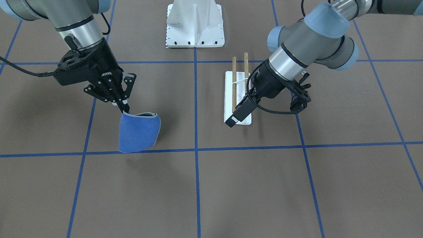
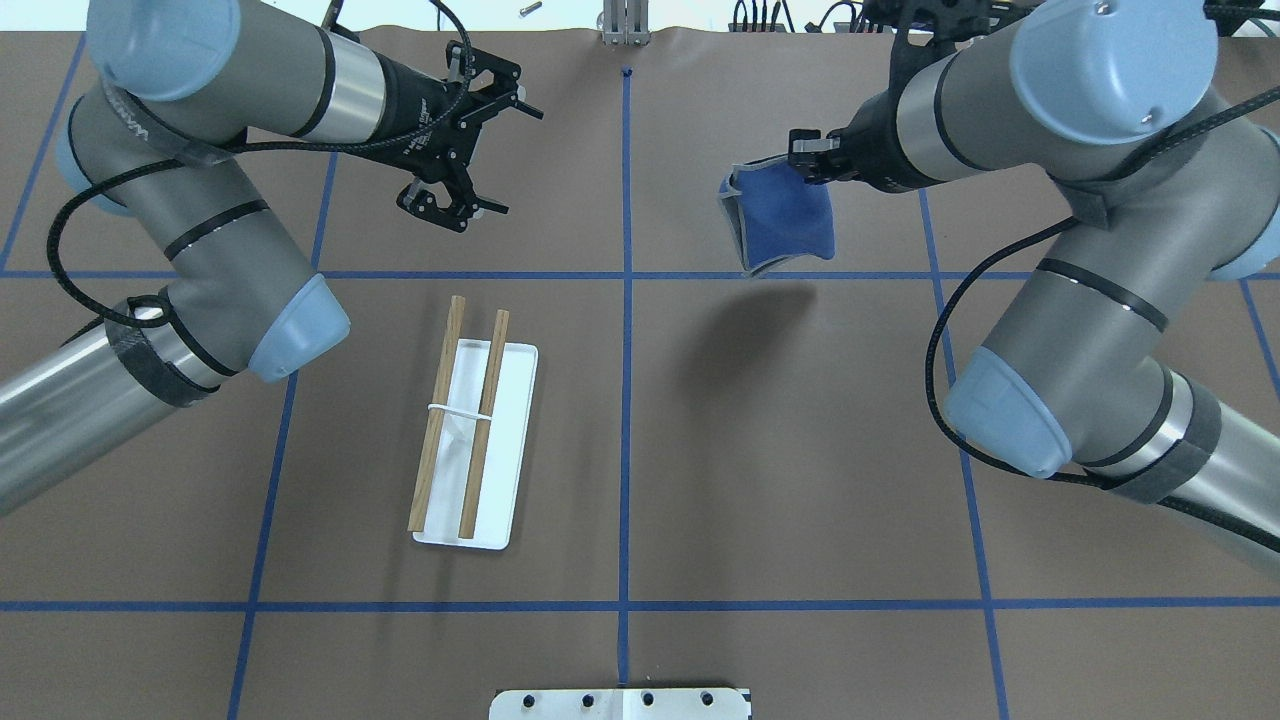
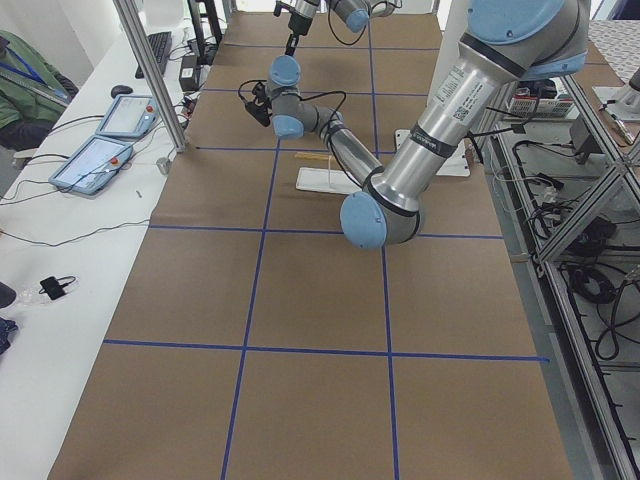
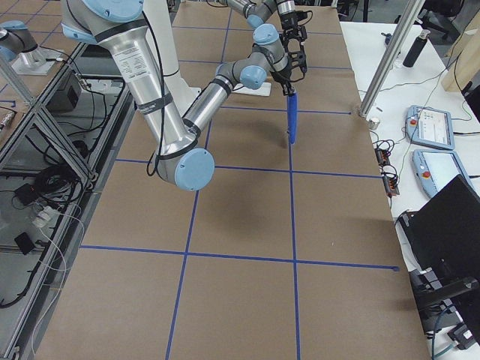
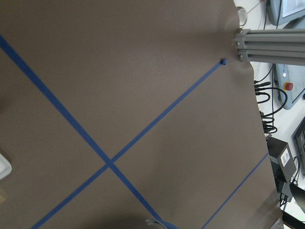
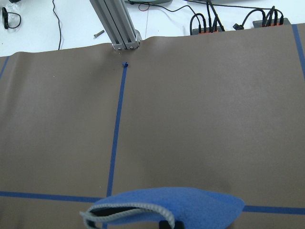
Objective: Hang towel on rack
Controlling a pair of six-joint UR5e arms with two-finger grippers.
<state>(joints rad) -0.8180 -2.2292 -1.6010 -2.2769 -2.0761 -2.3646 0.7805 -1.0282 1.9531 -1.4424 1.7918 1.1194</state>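
My gripper will carry the blue towel (image 1: 138, 133), and the towel will stay a wide, curved sheet because the curled upper edge (image 1: 147, 115) sticks out from the gripped corner.
The blue towel (image 1: 138, 134) hangs curled from my right gripper (image 1: 125, 109), which is shut on its upper corner. The overhead view shows the towel (image 2: 785, 225) lifted, with its shadow apart on the table, and it also shows in the right wrist view (image 6: 181, 207). The rack (image 2: 470, 420) stands on its white base (image 1: 229, 99) with two brown dowels, left of the table's centre line. My left gripper (image 2: 510, 155) is open and empty, held above the table beyond the rack's far end. From the front, my left wrist (image 1: 268, 80) hides part of the rack.
The white bolted robot pedestal (image 1: 195, 29) stands at the near edge, centred. Blue tape lines (image 2: 625, 400) grid the brown table. An aluminium post (image 6: 116, 24) and cables stand at the far edge. Tablets lie on a side bench (image 3: 95, 160).
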